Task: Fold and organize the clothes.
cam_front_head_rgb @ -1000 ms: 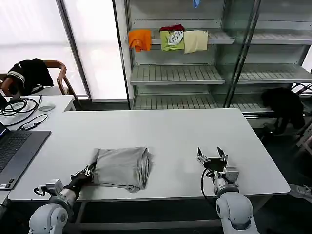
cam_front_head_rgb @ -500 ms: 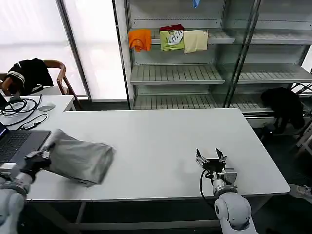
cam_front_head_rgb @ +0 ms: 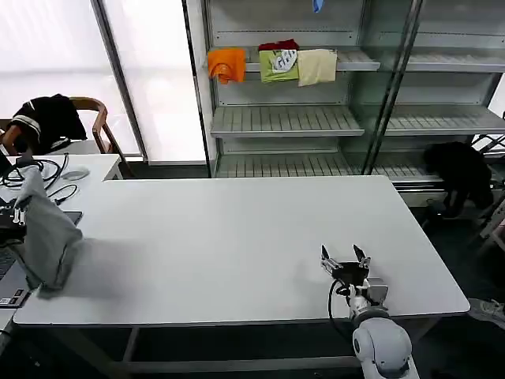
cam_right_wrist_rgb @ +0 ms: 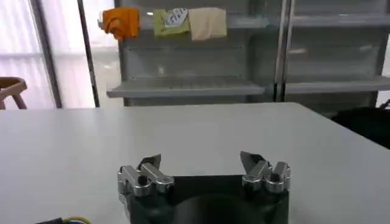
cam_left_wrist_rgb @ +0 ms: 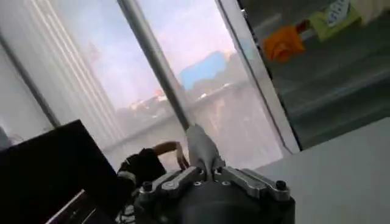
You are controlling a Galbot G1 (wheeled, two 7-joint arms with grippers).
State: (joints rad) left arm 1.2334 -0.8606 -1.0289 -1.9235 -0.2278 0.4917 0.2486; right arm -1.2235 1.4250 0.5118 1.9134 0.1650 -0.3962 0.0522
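Observation:
I expect the folded layers of the light grey shirt (cam_front_head_rgb: 46,231) to slide along together when I pull its near edge, since the shirt hangs in one compact bundle (cam_front_head_rgb: 54,264).
The clothes show as one folded light grey shirt (cam_front_head_rgb: 46,233) hanging in the air at the table's far left edge, above the laptop. My left gripper (cam_front_head_rgb: 9,215) is shut on it; in the left wrist view a peak of grey fabric (cam_left_wrist_rgb: 201,146) is pinched between the closed jaws of the left gripper (cam_left_wrist_rgb: 204,173). My right gripper (cam_front_head_rgb: 345,257) rests low over the white table (cam_front_head_rgb: 237,229) near its front right, fingers spread and holding nothing. It is also open in the right wrist view (cam_right_wrist_rgb: 201,161).
A laptop (cam_front_head_rgb: 8,298), cables (cam_front_head_rgb: 31,170) and a mouse (cam_front_head_rgb: 75,174) lie on the side desk at left. Behind it, a chair carries a black garment (cam_front_head_rgb: 47,118). Shelves behind the table hold orange (cam_front_head_rgb: 226,63), green (cam_front_head_rgb: 278,65) and cream (cam_front_head_rgb: 316,66) clothes.
My left gripper has lifted the folded grey shirt off the table's front and carried it left, out over the laptop. The right gripper has barely moved.

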